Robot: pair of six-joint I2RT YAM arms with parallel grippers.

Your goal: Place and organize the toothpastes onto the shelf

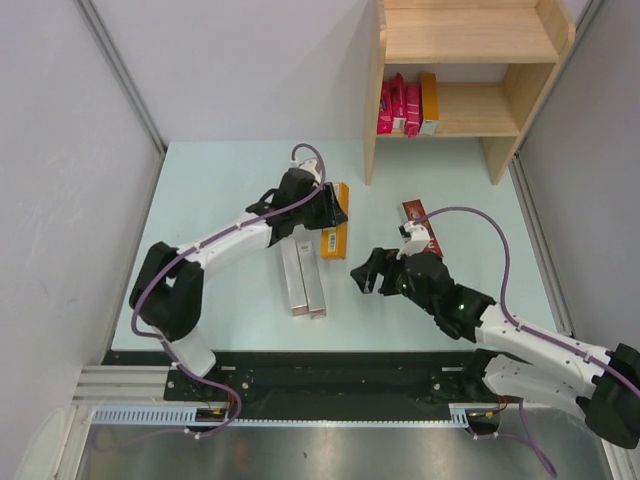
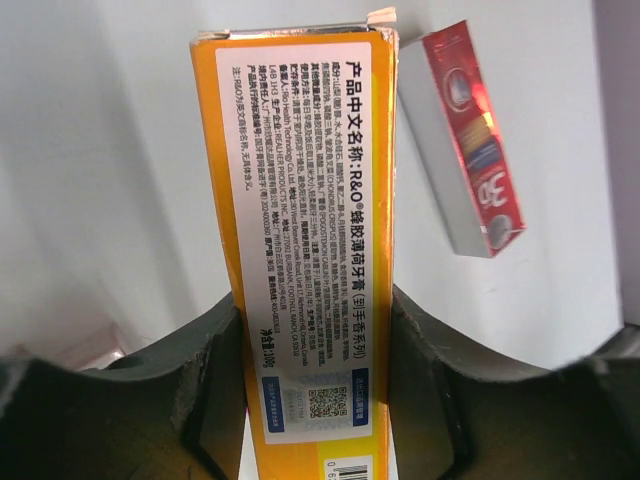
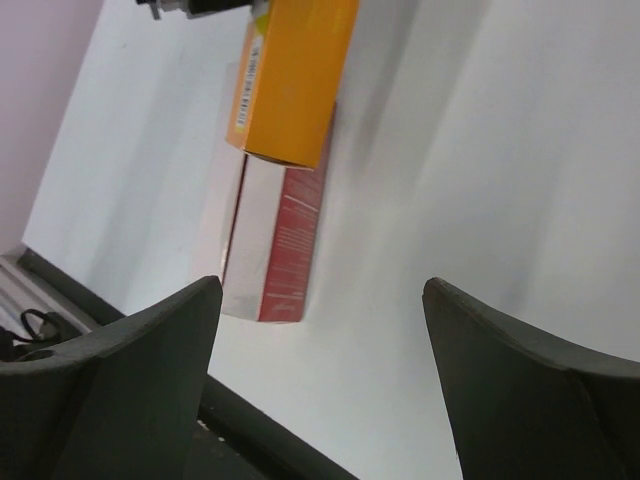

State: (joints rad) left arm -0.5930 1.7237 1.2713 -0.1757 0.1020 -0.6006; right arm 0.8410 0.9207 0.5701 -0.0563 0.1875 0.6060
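The shelf's open space (image 1: 478,108) is on my right gripper's side, but my left gripper is holding the orange-yellow carton, so my right gripper should take the carton's near end (image 1: 334,247).
My left gripper (image 1: 330,208) is shut on an orange-yellow toothpaste carton (image 1: 335,228) and holds it just above the table; in the left wrist view the carton (image 2: 300,200) runs lengthwise between my fingers (image 2: 200,390). Two silver-grey cartons (image 1: 302,278) lie side by side below it. A dark red carton (image 1: 420,228) lies by my right arm and also shows in the left wrist view (image 2: 465,140). My right gripper (image 1: 368,270) is open and empty over bare table (image 3: 320,290). The wooden shelf (image 1: 480,110) holds three pink cartons (image 1: 398,106) and a gold-tan one (image 1: 429,103) on its lower board.
The shelf's left side panel (image 1: 372,120) stands on the table just beyond the held carton. Grey walls close in the table on the left and right. A black rail (image 1: 320,375) runs along the near edge. The right wrist view shows the held carton (image 3: 290,80) above a silver-grey carton (image 3: 270,250).
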